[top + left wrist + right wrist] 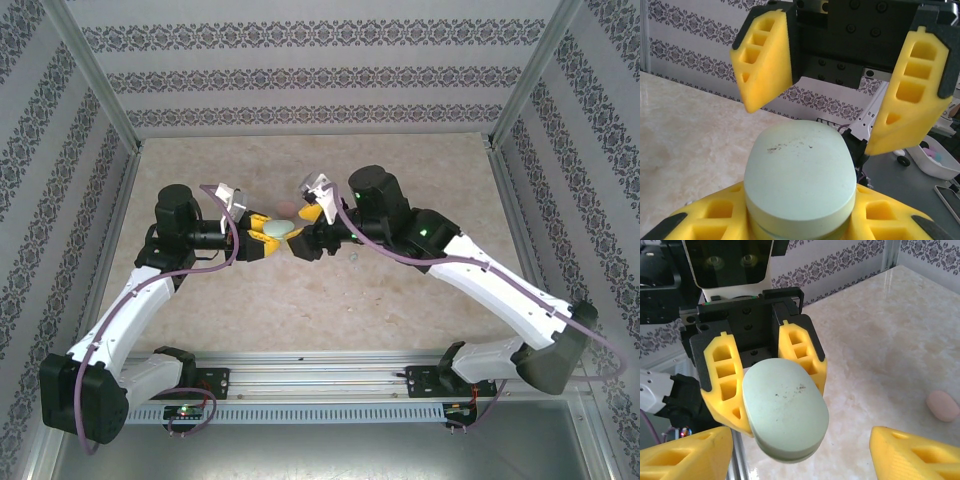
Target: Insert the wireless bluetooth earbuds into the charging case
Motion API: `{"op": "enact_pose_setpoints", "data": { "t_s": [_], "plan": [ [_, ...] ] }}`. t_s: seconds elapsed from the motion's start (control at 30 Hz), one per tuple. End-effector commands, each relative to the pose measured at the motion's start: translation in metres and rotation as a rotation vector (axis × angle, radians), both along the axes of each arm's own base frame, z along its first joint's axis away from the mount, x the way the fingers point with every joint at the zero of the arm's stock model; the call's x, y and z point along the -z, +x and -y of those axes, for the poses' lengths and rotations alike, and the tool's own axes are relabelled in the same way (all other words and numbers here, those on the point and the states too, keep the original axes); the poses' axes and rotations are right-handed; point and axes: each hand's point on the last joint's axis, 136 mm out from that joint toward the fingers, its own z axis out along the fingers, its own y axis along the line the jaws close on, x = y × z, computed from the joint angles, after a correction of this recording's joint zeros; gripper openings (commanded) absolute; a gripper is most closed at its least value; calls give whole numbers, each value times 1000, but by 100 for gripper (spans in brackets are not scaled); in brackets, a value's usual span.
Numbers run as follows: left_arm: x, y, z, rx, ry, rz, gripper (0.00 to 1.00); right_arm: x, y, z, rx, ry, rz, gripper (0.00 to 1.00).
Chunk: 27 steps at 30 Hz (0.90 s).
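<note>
The charging case's lid (786,407) is closed between my right gripper's spread fingers, so I should push the lid's edge (772,452) up with one finger before inserting earbuds.
The charging case (280,229) is a pale green oval, closed, held above the table's middle. My left gripper (262,238) is shut on its lower half, a yellow finger (710,217) on each side of the case (800,175). In the right wrist view the case (785,410) sits between the left gripper's fingers (722,380). My right gripper (800,460) faces it, open, its fingers (765,60) spread wide on either side without touching. The earbuds are out of view.
A small pink oval object (942,406) lies on the marble tabletop (890,340) beyond the grippers, also seen as the pink object (287,209). Patterned walls and metal frame posts (95,75) enclose the table. The two arms meet over the centre.
</note>
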Motion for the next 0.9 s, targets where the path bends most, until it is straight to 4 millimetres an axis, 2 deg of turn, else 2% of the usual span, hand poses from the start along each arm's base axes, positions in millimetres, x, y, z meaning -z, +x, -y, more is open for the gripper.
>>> {"op": "enact_pose_setpoints", "data": {
  "t_s": [0.0,0.13,0.47,0.87],
  "plan": [
    [-15,-8,2,48,-18,29,19,-2,0,-6,-43,-34,54,72],
    [-15,-9,2,49,-19,29,19,0,7,-8,-22,-56,57,70],
    [-16,-12,2,64,-25,27,19,-3,34,0,103,-35,40,55],
    [-20,-18,1,88,-40,43,19,2,40,-15,82,22,-32,59]
  ]
}}
